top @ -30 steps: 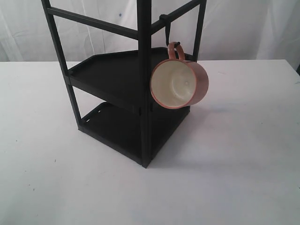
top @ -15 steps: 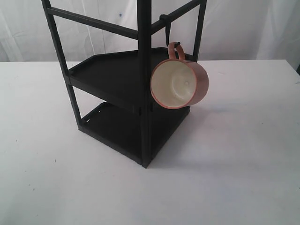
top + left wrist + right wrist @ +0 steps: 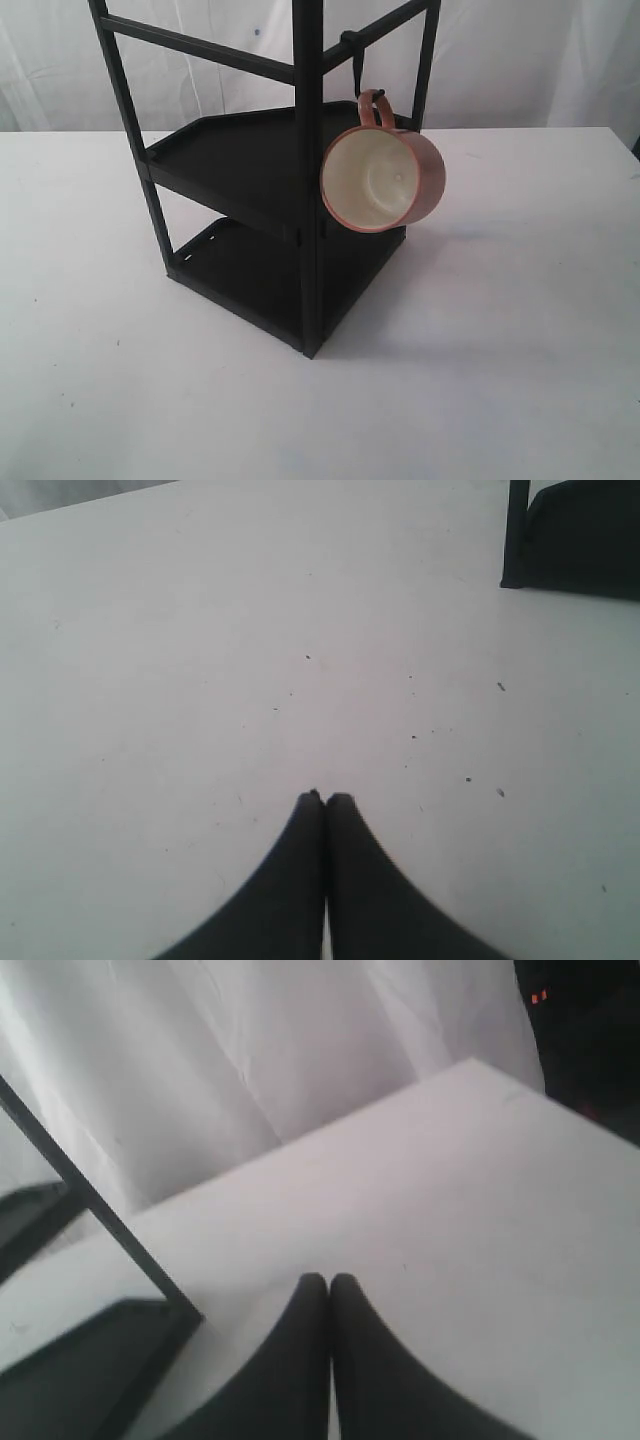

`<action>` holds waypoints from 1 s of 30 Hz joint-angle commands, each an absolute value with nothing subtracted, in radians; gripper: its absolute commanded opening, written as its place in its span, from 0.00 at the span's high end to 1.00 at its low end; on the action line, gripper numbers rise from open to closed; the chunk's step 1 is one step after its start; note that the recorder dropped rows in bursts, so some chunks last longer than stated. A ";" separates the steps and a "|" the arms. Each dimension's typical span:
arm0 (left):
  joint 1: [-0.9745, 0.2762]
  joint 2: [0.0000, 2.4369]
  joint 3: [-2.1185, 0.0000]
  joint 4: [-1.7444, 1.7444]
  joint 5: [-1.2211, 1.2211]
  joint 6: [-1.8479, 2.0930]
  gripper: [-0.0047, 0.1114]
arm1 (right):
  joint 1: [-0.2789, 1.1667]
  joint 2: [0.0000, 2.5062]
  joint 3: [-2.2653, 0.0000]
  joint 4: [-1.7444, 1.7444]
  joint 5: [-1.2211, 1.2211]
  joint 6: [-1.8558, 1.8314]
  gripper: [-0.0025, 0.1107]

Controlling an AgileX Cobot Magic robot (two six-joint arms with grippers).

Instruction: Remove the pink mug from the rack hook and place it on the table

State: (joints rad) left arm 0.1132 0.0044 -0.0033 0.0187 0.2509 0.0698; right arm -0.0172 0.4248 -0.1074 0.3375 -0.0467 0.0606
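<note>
My closed right gripper points past the rack at the far table edge (image 3: 330,1122). Next, I swing back, open and reach for the pink mug's rim (image 3: 410,204) from the front.
The pink mug (image 3: 383,177) hangs by its loop handle from the thin black rack hook (image 3: 358,70), its cream inside turned toward the exterior camera. The hook hangs from the top bar of the black two-shelf rack (image 3: 250,160), which stands on the white table (image 3: 500,340). Neither gripper shows in the exterior view. My left gripper (image 3: 325,798) is shut and empty over bare table, with a corner of the rack (image 3: 575,540) ahead. My right gripper (image 3: 328,1280) is shut and empty above the table (image 3: 450,1190), a rack post (image 3: 100,1210) beside it.
White curtains (image 3: 520,60) hang behind the table. The rack's lower shelf (image 3: 270,275) sits just above the tabletop. In the right wrist view the table's far edge (image 3: 500,1070) shows, with a dark area and small red lights (image 3: 540,998) beyond it.
</note>
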 commanded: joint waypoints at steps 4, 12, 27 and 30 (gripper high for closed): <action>0.115 0.000 0.000 0.019 0.256 0.068 0.96 | -0.019 0.650 -0.272 0.342 0.213 0.030 0.98; 0.115 0.000 0.000 0.019 0.256 0.068 0.96 | -0.019 0.675 -0.496 0.358 0.354 -0.008 0.98; 0.115 0.000 0.000 0.019 0.256 0.068 0.96 | -0.019 0.912 -0.552 0.288 0.509 -0.108 0.98; 0.115 0.000 0.000 0.019 0.256 0.068 0.96 | -0.019 0.989 -0.581 0.289 0.573 -0.123 0.98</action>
